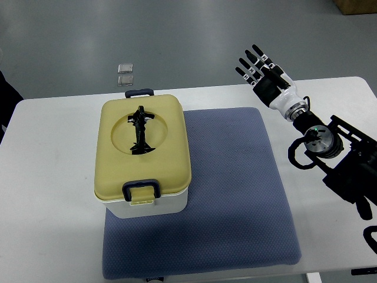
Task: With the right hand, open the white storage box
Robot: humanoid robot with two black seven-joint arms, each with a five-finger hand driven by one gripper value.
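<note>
I see matching dark blue latches [141, 188] at the near and far sides, so I expect the pale yellow lid [168, 165] to come off in one piece when I lift it.
A white storage box [154, 205] with a pale yellow lid [143, 147] stands on the left part of a blue-grey mat [235, 188]. The lid is closed. A black folding handle [140, 131] stands upright in its round recess. A dark blue latch [141, 189] sits at the near side and another [139, 92] at the far side. My right hand [259, 69] is raised at the far right of the table, fingers spread and empty, well to the right of the box. My left arm does not show.
The white table [47, 177] carries the mat and box. Two small silver squares [125, 73] lie on the grey floor beyond the table's far edge. A dark shape [7, 100] shows at the left edge. My right arm [341, 159] lies over the table's right side.
</note>
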